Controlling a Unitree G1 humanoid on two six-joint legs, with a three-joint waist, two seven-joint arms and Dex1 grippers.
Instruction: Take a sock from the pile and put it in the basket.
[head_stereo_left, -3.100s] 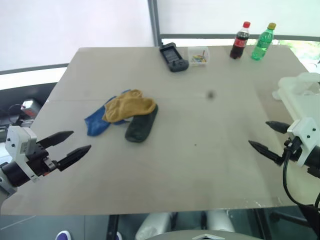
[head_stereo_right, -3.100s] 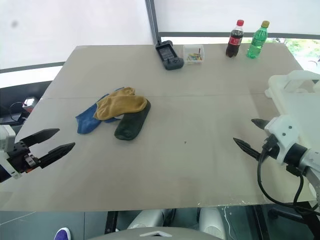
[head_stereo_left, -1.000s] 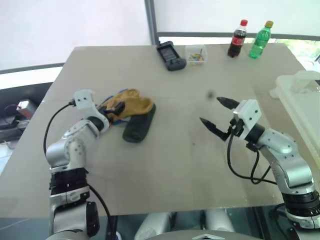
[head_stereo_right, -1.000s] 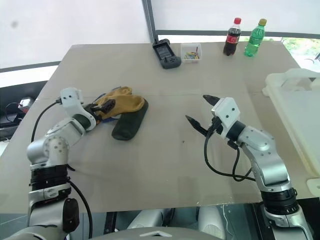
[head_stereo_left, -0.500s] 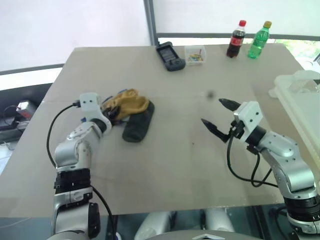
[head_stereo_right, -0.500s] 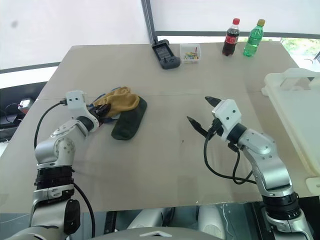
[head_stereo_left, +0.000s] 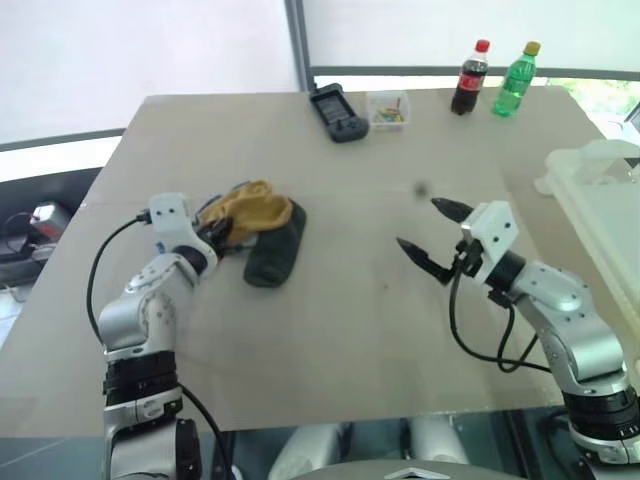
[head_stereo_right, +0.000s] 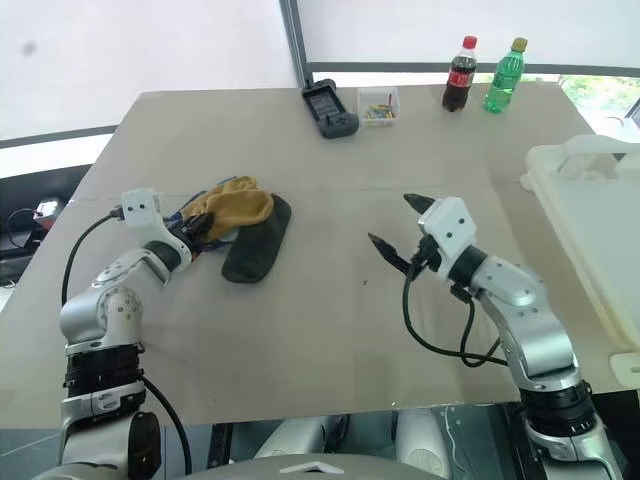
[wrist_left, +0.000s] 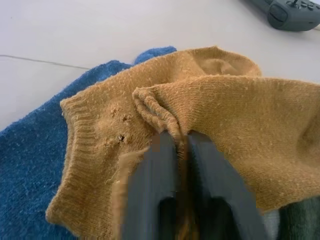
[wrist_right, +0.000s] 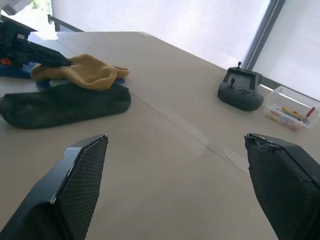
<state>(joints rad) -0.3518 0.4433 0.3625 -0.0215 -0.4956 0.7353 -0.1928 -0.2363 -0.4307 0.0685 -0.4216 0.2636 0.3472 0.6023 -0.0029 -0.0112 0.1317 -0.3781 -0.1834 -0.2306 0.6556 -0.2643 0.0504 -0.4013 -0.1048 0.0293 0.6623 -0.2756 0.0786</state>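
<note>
The yellow sock (head_stereo_left: 258, 212) is in my left gripper, far across from the basket, so I should put the sock down in the clear middle (head_stereo_left: 385, 305) for my right gripper to pick up.
The pile lies left of the table's middle: two mustard-yellow socks (head_stereo_left: 256, 209) on top of a blue sock (wrist_left: 30, 150), with a dark green sock (head_stereo_left: 271, 251) beside them. My left gripper (wrist_left: 178, 142) is shut on a raised fold of the upper yellow sock near its cuff; in the head views it sits at the pile's left edge (head_stereo_left: 218, 231). My right gripper (head_stereo_left: 418, 223) hovers open over the bare middle of the table, holding nothing. The off-white basket (head_stereo_left: 603, 190) stands at the table's right edge.
At the far edge are a dark handheld controller (head_stereo_left: 340, 108), a small clear box of coloured bits (head_stereo_left: 389, 107), a cola bottle (head_stereo_left: 470, 66) and a green bottle (head_stereo_left: 513, 68). A window post rises behind the table.
My left gripper has closed on the upper yellow sock's fold and drawn it slightly towards the left, bunching it. The right arm has moved in from the table's right edge towards the middle.
</note>
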